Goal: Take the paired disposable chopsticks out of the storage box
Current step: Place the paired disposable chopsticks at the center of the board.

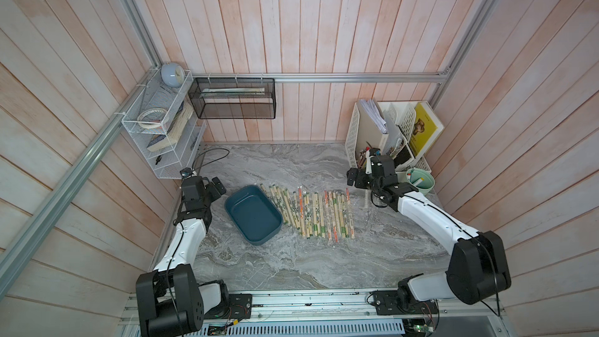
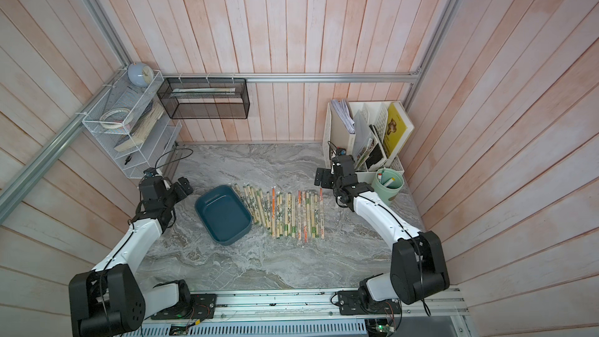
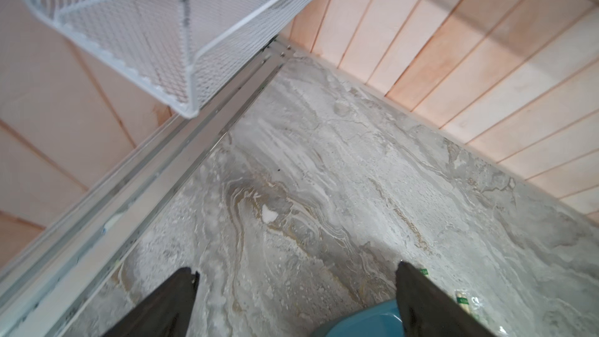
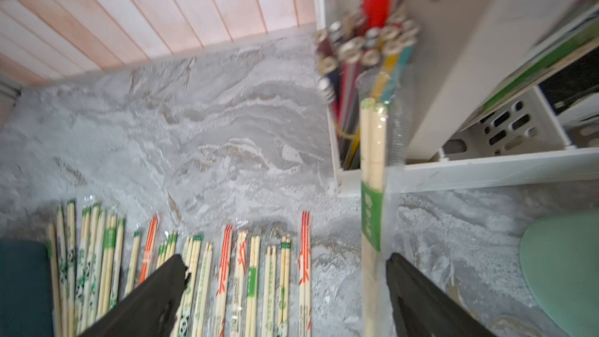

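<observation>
My open right gripper should swing back toward the row [image 1: 340,213] and shake off the green-banded chopstick pair [image 4: 372,212], because the pair is stuck to one of its fingers.
The storage box [image 1: 252,213], a shallow dark teal tray, sits left of centre on the marble table with nothing inside it. Several paired disposable chopsticks [image 1: 311,215] in clear sleeves lie side by side in a row to its right. My left gripper [image 3: 295,270] hangs open over bare marble beside the box's far left corner [image 3: 366,319]. My right gripper [image 4: 285,259] is open past the row's right end. One sleeved pair with a green band [image 4: 372,215], blurred, runs between its jaws close to one finger, unclamped.
A white perforated file organiser [image 1: 351,134] with coloured pencils [image 4: 356,47] stands just behind the right gripper. A mint-green cup [image 1: 419,181] is beside that wrist. A white wire shelf [image 1: 155,124] and a black mesh basket [image 1: 233,98] hang on the walls at the back left.
</observation>
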{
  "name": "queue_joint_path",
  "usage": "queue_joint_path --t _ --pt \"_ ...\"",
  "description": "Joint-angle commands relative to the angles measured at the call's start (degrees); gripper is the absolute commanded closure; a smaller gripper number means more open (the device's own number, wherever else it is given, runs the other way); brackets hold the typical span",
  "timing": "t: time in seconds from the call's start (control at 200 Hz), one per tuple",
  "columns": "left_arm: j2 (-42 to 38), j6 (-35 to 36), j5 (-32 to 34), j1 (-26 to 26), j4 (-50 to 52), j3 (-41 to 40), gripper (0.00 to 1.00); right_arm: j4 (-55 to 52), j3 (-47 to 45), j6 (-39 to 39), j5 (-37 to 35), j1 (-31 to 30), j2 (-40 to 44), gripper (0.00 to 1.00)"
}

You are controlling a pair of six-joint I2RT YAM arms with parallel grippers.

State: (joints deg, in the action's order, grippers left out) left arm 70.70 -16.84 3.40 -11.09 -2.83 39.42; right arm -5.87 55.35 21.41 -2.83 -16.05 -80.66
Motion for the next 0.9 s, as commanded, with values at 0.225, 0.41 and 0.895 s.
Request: queue_joint_path --t 0.225,0.41,0.895 --pt "1.0 3.5 4.5 1.5 -7.1 -2.1 0.00 2.9 -7.9 7.0 22.1 4.3 2.7 0.02" --pt "-0.2 4.2 6.0 1.8 -4.3 -0.4 0.00 -1.3 -11.1 5.1 26.5 1.5 -0.6 0.02" --pt "1.2 4.6 7.1 2.6 -3.6 0.1 0.00 2.1 -10.2 6.7 18.6 -7.1 -2.2 0.18"
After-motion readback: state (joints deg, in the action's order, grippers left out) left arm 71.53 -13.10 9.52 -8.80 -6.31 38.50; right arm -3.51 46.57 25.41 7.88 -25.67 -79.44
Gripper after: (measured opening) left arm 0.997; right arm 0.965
